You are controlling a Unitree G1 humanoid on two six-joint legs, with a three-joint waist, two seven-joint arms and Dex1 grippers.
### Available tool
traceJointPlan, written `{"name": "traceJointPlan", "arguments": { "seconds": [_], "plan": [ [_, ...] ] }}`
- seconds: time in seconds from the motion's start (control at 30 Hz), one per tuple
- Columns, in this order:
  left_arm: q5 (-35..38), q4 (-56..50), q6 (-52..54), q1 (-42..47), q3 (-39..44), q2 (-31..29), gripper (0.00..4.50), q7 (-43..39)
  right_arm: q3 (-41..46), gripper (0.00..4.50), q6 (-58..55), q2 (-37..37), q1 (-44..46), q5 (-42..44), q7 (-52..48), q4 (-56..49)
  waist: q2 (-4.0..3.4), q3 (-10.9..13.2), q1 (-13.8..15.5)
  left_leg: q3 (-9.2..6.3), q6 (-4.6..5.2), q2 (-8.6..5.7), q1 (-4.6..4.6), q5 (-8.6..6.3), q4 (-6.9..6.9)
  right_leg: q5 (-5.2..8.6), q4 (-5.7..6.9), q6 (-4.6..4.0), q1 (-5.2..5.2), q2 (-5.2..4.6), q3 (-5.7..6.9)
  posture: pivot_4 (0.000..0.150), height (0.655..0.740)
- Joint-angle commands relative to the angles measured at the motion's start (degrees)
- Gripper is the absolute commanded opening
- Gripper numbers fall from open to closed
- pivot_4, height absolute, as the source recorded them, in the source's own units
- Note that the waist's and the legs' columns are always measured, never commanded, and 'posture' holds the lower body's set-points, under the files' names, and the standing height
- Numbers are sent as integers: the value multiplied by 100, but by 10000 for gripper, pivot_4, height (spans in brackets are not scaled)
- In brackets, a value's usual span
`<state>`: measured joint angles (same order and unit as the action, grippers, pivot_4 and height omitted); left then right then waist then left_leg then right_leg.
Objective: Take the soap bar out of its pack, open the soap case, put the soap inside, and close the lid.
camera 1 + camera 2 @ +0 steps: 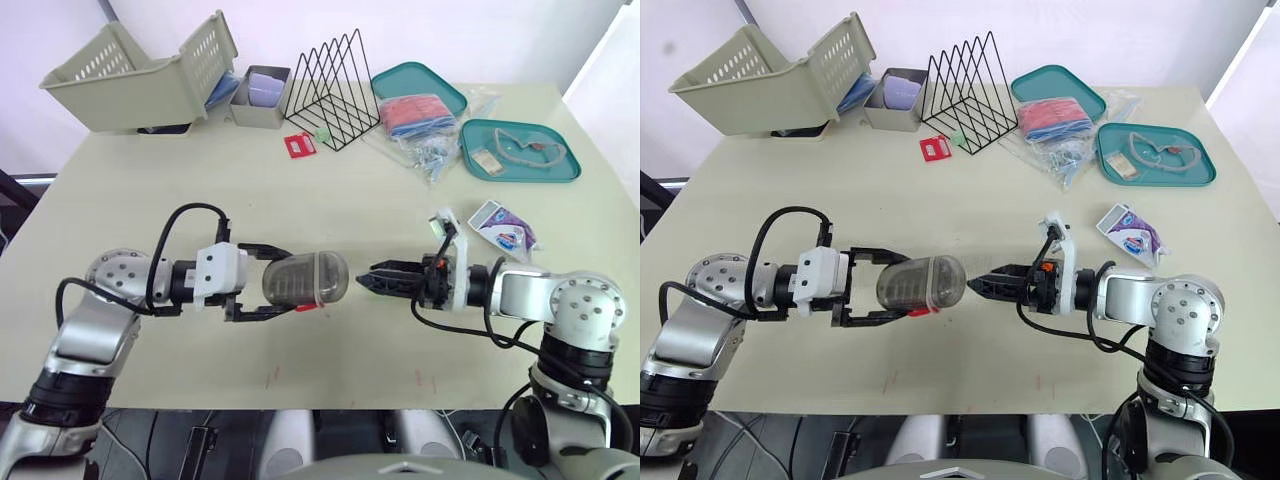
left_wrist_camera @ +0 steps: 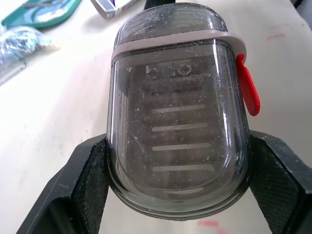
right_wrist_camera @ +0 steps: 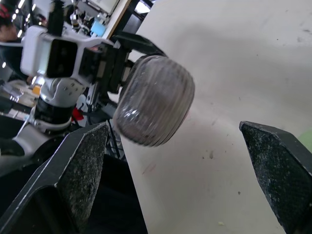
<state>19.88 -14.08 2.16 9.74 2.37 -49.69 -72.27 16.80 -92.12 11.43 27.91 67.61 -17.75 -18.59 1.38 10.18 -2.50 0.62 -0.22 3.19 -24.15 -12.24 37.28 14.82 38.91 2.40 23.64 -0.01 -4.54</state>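
A darker flat shape can be seen through the smoky side of the soap case, so I expect a separate slatted tray to be inside the soap case when I open it.
The soap case, smoky clear plastic with a pale band and a red latch, is held on its side just above the table. My left gripper is shut on it, one black finger on each long side. The lid looks closed and I see no soap through the wall. My right gripper is open, a short way to the right of the case and pointing at its rounded end. A white and purple soap pack lies flat on the table beyond the right arm.
At the back stand a beige basket, a grey box, a black wire rack and two teal trays with bags of small items. A small red item lies near the rack.
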Motion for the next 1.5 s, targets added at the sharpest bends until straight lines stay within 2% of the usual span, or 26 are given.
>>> {"name": "traceJointPlan", "arguments": {
  "seconds": [0.03,0.4,0.77,0.87,0.93,0.97,1.03,1.47,1.5],
  "plan": [
    [117,-282,12,-48,179,-44,34595,106,23,45000,-38,-11,106,519,445,151,0,0,-5,0,0,0,1,0,0,3,1,5,0,1,0,1500,7400],
    [61,-411,-1,-27,32,7,34595,238,-326,45000,47,-243,200,1486,1579,757,-1,0,-8,-2,0,0,-6,-1,-9,-3,-5,-9,4,4,-1,1500,7400],
    [13,-430,-93,-104,-1,5,34595,312,-1089,45000,953,122,163,2921,2609,1117,-1,1,-12,-1,0,1,-8,-1,-10,2,-7,-1,4,4,-2,1500,7400],
    [51,-472,-94,-128,16,35,34595,342,-1379,36605,1278,309,123,3371,2819,1186,-1,1,-12,-2,0,1,-8,-1,-9,2,-7,-1,4,4,-1,1500,7400],
    [59,-483,-100,-138,25,49,34595,357,-1576,26391,1518,451,93,3686,2937,1203,-1,1,-9,-3,0,2,-8,-1,-9,2,-7,0,4,4,-1,1500,7400],
    [58,-467,-120,-140,27,56,34595,370,-1670,23121,1634,542,81,3842,2998,1239,-2,1,-9,-1,0,2,-8,-1,-9,2,-7,0,4,4,-3,1500,7400],
    [60,-428,-158,-139,34,68,34595,383,-1793,20879,1778,701,51,4013,3053,1288,-1,1,-8,-2,0,2,-9,-1,-9,2,-8,-1,5,3,-1,1500,7400],
    [35,-165,-404,-171,99,23,34595,329,-2106,20274,2306,1788,-42,4242,2831,1371,-2,1,2,0,0,3,-9,-1,-9,3,-9,-2,6,3,-4,1500,7400],
    [36,-149,-416,-168,102,22,34595,327,-2109,19016,2338,1842,-32,4254,2803,1373,-2,1,5,-1,0,3,-11,-1,-8,4,-10,-2,6,2,-2,1500,7400]
  ]
}}
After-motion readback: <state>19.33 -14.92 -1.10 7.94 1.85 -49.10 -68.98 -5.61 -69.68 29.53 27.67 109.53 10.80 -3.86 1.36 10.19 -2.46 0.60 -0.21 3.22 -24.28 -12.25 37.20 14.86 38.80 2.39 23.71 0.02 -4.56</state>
